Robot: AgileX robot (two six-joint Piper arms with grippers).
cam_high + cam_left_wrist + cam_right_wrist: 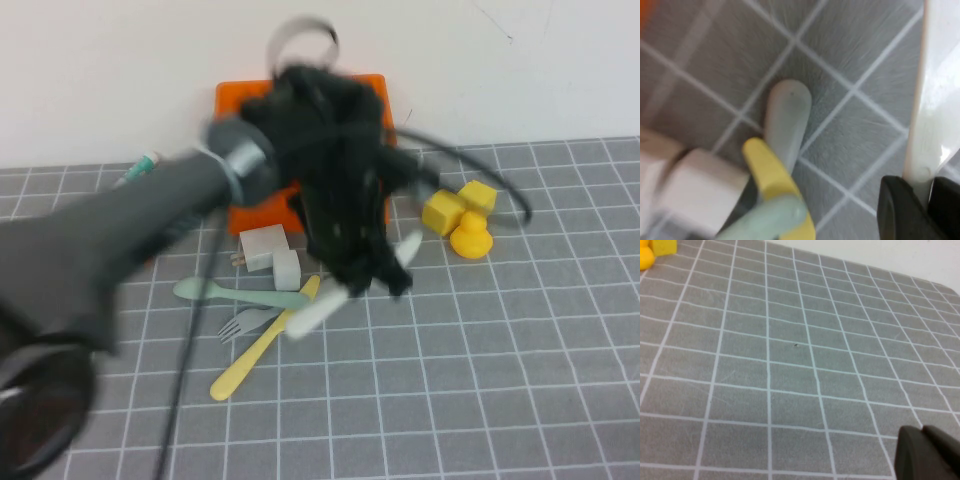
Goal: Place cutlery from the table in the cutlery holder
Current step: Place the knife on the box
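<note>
The white knife (317, 315) is almost flat, so my left gripper should lift it and turn it upright before lowering it into the orange cutlery holder's slot (380, 98) closest to the yellow blocks.
My left gripper (372, 278) hangs over the table (480, 380) in front of the orange cutlery holder (240, 100), which my arm largely hides. It is shut on the white knife (316, 312), held at a slant just above the table. In the left wrist view the gripper (926, 202) grips the knife (936, 90). The yellow knife (256, 350), mint-green spoon (238, 293) and grey fork (244, 322) lie crossed on the table beside it. My right gripper (929, 452) is shut and empty, low over bare tiles, out of the high view.
Two white cubes (268, 250) sit between the cutlery and the holder. Yellow blocks and a yellow duck (463, 218) stand to the right of the holder. A black cable (500, 185) loops over them. The left wrist view shows the yellow knife (772, 172) and a cube (695, 190).
</note>
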